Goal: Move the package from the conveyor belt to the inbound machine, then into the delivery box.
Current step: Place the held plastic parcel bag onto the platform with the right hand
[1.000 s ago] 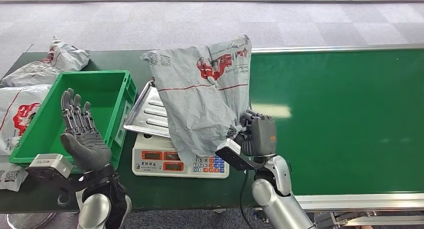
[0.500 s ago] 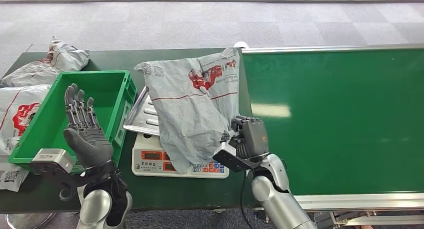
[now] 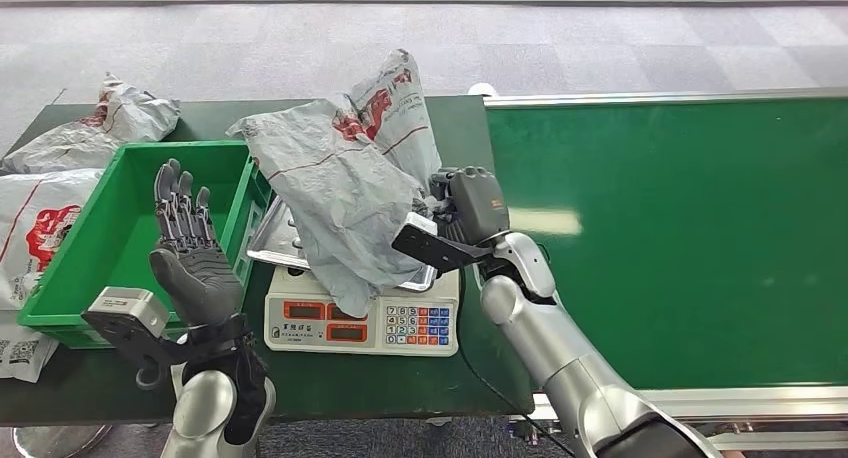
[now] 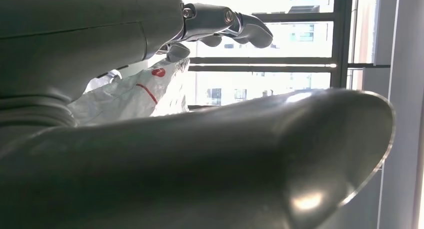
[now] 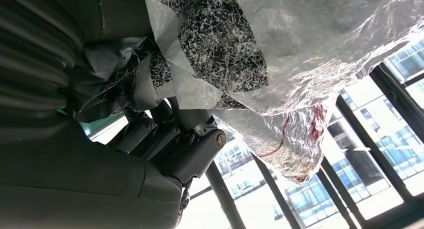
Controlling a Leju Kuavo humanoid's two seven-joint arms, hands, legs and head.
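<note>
My gripper will lower the crumpled grey package (image 3: pixel 340 183) into the green delivery box. The package spreads past the steel tray's edges, so it will flop over the green delivery box's rim.
A crumpled grey package (image 3: pixel 350 183) with red print hangs over the scale's steel tray (image 3: pixel 280 240); my right hand (image 3: pixel 462 210) grips its right edge. The right wrist view shows the same package (image 5: pixel 310 54) bunched in my right hand (image 5: pixel 165 134). The inbound machine is a white scale (image 3: pixel 360 320) with red displays and a keypad. The green delivery box (image 3: pixel 70 268) stands left of it. My left hand (image 3: pixel 192 258) is raised upright in front of the box, fingers spread, holding nothing. The left wrist view shows the package (image 4: pixel 135 91) beyond my left hand (image 4: pixel 225 26).
The green conveyor belt (image 3: pixel 680 228) runs off to the right. Other grey packages (image 3: pixel 95 128) lie at the back left, and one more grey package (image 3: pixel 35 233) lies left of the box. The dark table's front edge is near my body.
My right hand has lifted and carried the package left and away from me, over the scale tray. My left hand has drifted slightly right, still spread.
</note>
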